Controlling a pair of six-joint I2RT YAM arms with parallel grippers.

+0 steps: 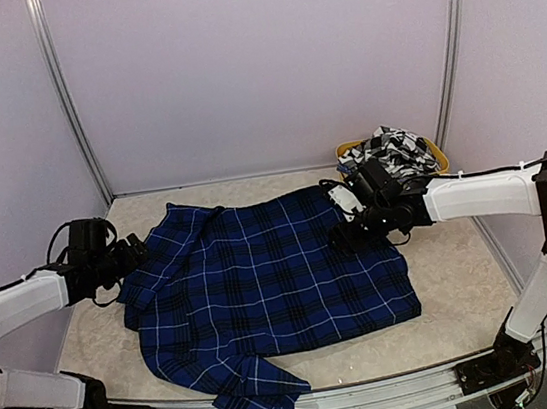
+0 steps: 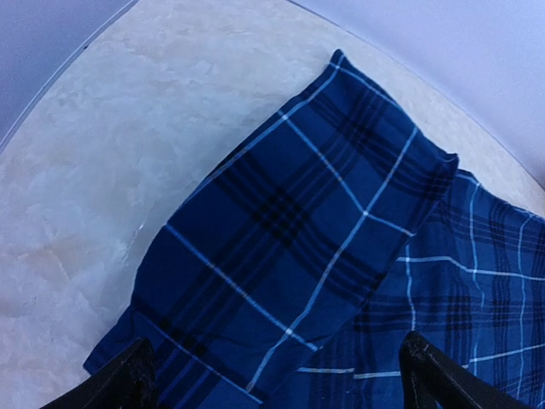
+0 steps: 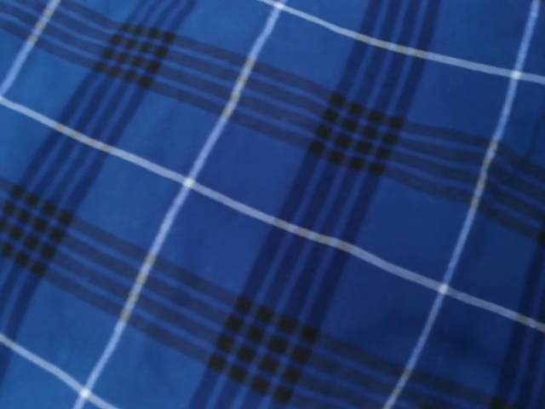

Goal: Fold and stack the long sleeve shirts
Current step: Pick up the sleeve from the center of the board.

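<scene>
I expect the folded sleeve (image 1: 165,255) to double over and leave the shirt's body flat when I lift it, because the sleeve's edge (image 1: 189,257) lies loose across the shirt's body.
The royal blue plaid shirt (image 1: 274,285) lies spread on the table, one sleeve trailing over the front edge. In the left wrist view a folded sleeve (image 2: 298,213) lies across the shirt's body. My left gripper (image 1: 137,255) is at the shirt's left edge, open and empty, its two fingers (image 2: 128,379) wide apart above the cloth. My right gripper (image 1: 343,236) is low over the shirt's upper right part. Blue plaid (image 3: 272,204) fills its wrist view and no finger shows. The black-and-white checked shirt (image 1: 395,151) sits bunched in the yellow tub (image 1: 349,147) at the back right.
The marbled tabletop (image 1: 464,270) shows right of the shirt and at the far left (image 2: 77,170). Pale walls and metal corner posts (image 1: 66,101) close the back and sides. The metal rail (image 1: 380,397) runs along the front edge.
</scene>
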